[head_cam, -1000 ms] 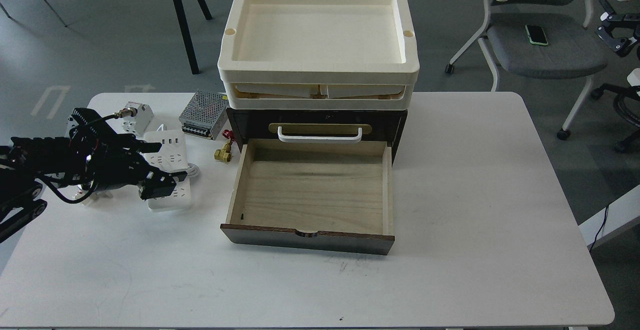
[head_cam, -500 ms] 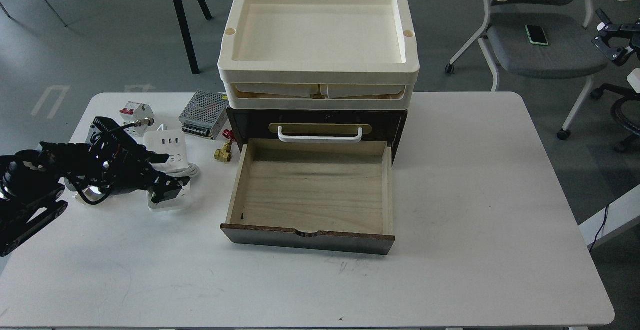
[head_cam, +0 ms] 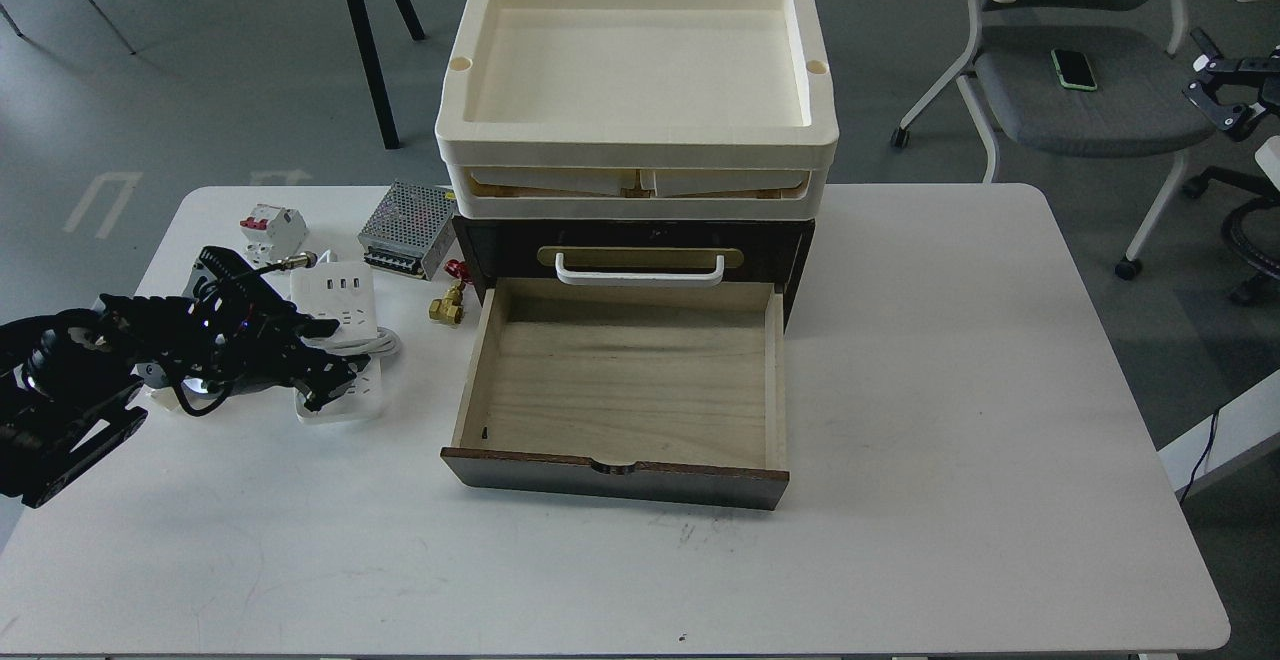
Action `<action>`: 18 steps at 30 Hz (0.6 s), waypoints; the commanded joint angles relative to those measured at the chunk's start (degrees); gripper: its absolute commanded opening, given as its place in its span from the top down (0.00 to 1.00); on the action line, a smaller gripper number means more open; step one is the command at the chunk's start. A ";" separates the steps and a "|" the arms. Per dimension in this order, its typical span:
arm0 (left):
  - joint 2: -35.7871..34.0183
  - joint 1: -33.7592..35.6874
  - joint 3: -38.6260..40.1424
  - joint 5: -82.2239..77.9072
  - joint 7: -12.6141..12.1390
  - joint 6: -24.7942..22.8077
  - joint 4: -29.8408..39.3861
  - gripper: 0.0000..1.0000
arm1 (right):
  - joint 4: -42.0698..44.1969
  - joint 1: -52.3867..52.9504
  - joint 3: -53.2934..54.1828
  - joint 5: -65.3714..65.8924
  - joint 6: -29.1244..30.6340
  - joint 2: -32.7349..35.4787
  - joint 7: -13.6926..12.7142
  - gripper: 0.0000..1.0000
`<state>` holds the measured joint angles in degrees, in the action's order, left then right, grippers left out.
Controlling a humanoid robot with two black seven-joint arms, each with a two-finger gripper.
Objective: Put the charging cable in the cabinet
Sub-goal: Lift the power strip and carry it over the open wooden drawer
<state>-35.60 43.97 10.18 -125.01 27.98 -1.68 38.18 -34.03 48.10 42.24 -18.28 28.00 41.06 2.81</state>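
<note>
The charging cable (head_cam: 335, 299) will come up as a compact bundle, strip and cord together, when the robot lifts, because the cord (head_cam: 369, 344) is wound around the strip's middle.
The charging cable (head_cam: 338, 292), a white power strip with its cord coiled around the middle, lies on the table left of the cabinet. My left gripper (head_cam: 325, 352) comes in from the left and sits low over the strip's middle, its two dark fingers apart, one on each side of the coil. The cabinet (head_cam: 640, 240) is a dark brown box. Its pale wood drawer (head_cam: 625, 380) is pulled out toward me and is empty. A small black two-pronged part at the far right edge, likely my right gripper (head_cam: 1222, 85), hangs off the table; its fingers are unclear.
A perforated metal power-supply box (head_cam: 405, 228), a small white circuit breaker (head_cam: 270, 228) and a brass fitting (head_cam: 446, 308) lie near the strip. Cream plastic trays (head_cam: 636, 80) are stacked on the cabinet. A grey chair (head_cam: 1090, 90) stands at the back right.
My left gripper has moved right and lower onto the strip's middle, and its fingers have drawn closer together. The black part at the right edge has shifted slightly down and left.
</note>
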 commanded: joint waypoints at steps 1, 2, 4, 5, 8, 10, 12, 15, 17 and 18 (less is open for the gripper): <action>0.00 -0.03 -0.07 0.01 0.02 1.06 0.05 0.89 | 0.01 -0.37 0.03 0.00 0.00 -0.11 0.00 0.00; 0.00 -0.12 -0.07 0.01 0.02 0.97 0.05 0.91 | 0.01 -0.38 0.03 0.00 0.00 -0.11 0.00 0.00; 0.09 -0.20 -0.16 0.01 0.02 0.88 0.05 0.96 | 0.01 -0.64 0.03 0.00 0.00 -0.11 0.00 0.00; 0.09 -0.20 -0.07 0.01 0.02 0.88 0.14 0.98 | 0.01 -0.81 0.03 0.00 0.00 -0.02 0.00 0.00; -0.08 0.15 0.02 0.01 0.02 0.80 0.31 1.00 | 0.01 -1.08 0.03 0.00 0.00 -0.02 0.00 0.00; -0.35 0.93 0.10 0.01 0.02 0.80 0.66 1.00 | 0.01 -1.25 0.03 0.00 0.00 -0.02 0.00 0.00; -0.70 2.07 0.10 0.01 0.02 0.54 1.02 1.00 | 0.01 -1.34 0.03 0.00 0.00 -0.02 0.00 0.00; -3.32 3.57 0.10 0.01 0.02 -0.69 2.85 1.00 | 0.01 -1.43 0.03 0.00 0.00 -0.02 0.00 0.00; -7.44 4.36 0.72 0.01 0.02 -2.80 8.54 1.00 | 0.10 -1.43 0.03 0.00 0.00 -0.02 0.00 0.00; -9.82 4.71 0.89 0.01 0.02 -3.76 12.14 1.00 | 0.10 -1.43 0.03 0.00 0.00 -0.02 0.00 0.00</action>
<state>-39.96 47.60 10.44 -125.00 28.00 -2.93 42.60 -34.00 46.67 42.31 -18.28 28.00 41.06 2.81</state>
